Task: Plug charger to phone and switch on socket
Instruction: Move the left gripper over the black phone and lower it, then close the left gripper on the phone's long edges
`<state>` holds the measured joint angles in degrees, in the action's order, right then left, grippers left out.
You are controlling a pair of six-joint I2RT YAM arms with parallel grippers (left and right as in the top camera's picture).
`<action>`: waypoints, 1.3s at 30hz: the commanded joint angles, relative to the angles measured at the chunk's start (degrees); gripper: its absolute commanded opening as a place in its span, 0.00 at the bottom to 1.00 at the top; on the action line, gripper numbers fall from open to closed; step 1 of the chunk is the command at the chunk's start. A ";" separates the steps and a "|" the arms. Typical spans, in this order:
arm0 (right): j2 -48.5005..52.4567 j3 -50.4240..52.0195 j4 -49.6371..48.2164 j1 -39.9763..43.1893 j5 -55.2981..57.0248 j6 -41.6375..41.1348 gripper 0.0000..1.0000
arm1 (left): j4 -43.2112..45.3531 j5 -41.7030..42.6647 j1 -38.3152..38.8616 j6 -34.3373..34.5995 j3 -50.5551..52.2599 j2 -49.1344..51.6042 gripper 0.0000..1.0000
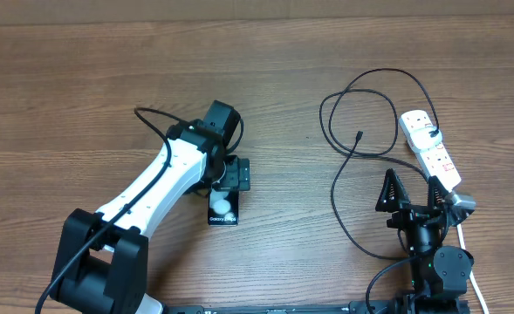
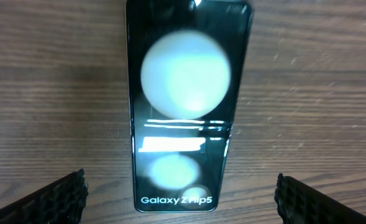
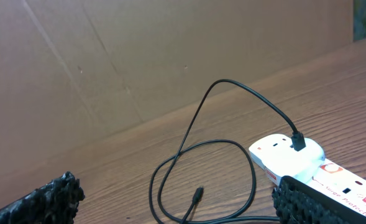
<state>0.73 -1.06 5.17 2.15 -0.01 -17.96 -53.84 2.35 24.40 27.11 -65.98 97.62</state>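
Note:
My left gripper keeps going down, since the open fingers span the phone's narrow width [image 1: 223, 208], until they are on either side of its long edges [image 2: 132, 130], then closes.
The phone [image 1: 224, 209] lies flat on the table, a black slab with two white circles and white text [image 2: 186, 106]. My left gripper [image 1: 226, 179] hovers right above it, open, its fingers [image 2: 55, 198] on either side of the phone's near end without touching it. The charger [image 1: 337, 187] is a thin black cable that loops across the table. One end is plugged into the far end of the socket [image 1: 431, 146], a white power strip. Its free connector tip [image 1: 359, 135] [image 3: 198, 194] lies on the wood. My right gripper [image 1: 411, 192] is open and empty, short of the tip.
The wooden table's far edge runs along a cardboard wall [image 3: 139, 56]. The strip's white cord [image 1: 466, 244] trails toward the front edge past my right arm's base [image 1: 440, 270]. The left arm [image 1: 143, 196] stretches diagonally across the left half.

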 commanded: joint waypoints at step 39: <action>-0.57 0.61 -0.42 -0.31 -0.04 0.46 1.00 | 9.57 -2.29 2.75 0.79 6.69 10.82 0.92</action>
<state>0.73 -1.06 5.13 2.15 -0.01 -17.96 -45.98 -0.27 27.03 27.24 -60.38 104.64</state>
